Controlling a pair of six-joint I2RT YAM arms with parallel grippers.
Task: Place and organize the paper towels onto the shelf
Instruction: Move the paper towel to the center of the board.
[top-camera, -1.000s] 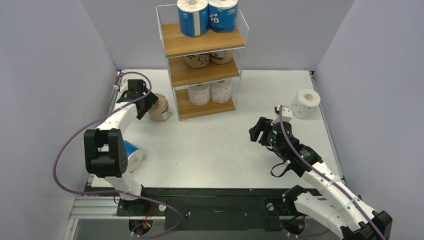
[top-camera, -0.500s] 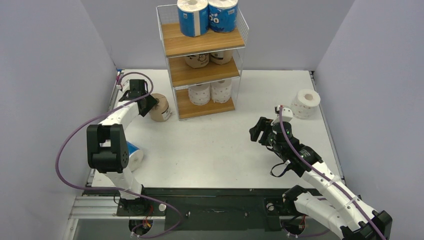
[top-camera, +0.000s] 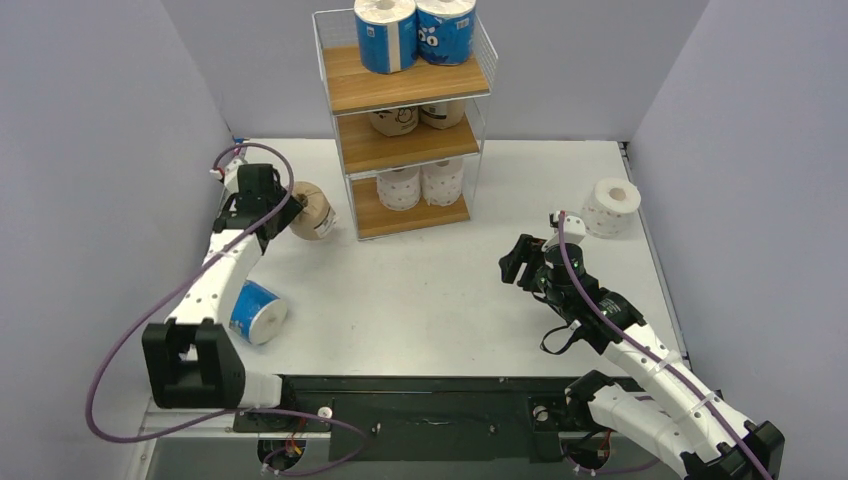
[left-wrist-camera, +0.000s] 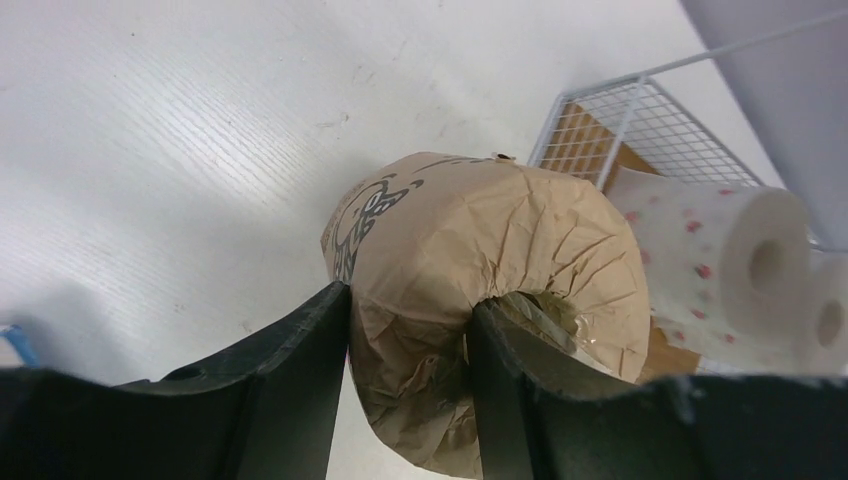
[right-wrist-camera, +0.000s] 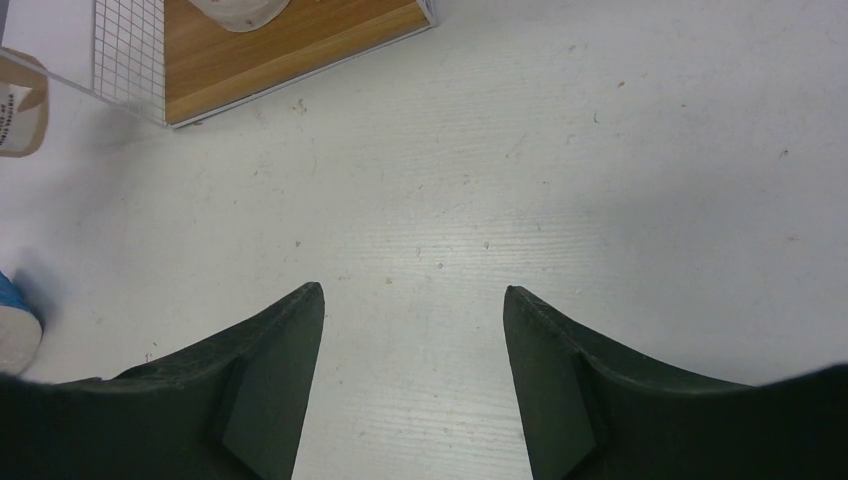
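Note:
The tan roll (top-camera: 317, 212) is leaning next to the shelf's wire side. My left gripper should set it upright in front of the shelf (top-camera: 405, 290) and grip the roll's rim again before it lifts.
My left gripper (top-camera: 277, 207) (left-wrist-camera: 410, 300) is shut on a tan-brown paper towel roll (top-camera: 312, 212) (left-wrist-camera: 480, 240), one finger outside its wrap and the other in its hollow core. The roll is tilted, just left of the shelf (top-camera: 400, 90) (left-wrist-camera: 590, 140). Two blue rolls (top-camera: 415, 32) stand on the top board, two tan rolls (top-camera: 418, 118) on the middle one and two white rolls (top-camera: 421, 184) (left-wrist-camera: 740, 260) on the bottom one. My right gripper (top-camera: 515, 262) (right-wrist-camera: 410, 290) hangs open over bare table.
A blue-wrapped roll (top-camera: 255, 312) (right-wrist-camera: 15, 320) lies on its side near the left arm's base. A white roll (top-camera: 611, 205) stands at the right rear of the table. Grey walls close in the left, back and right sides.
The left jaws have closed on the tan roll, which has tipped and shifted slightly left. The left arm's elbow has swung down and left, uncovering the blue roll. The right arm is still.

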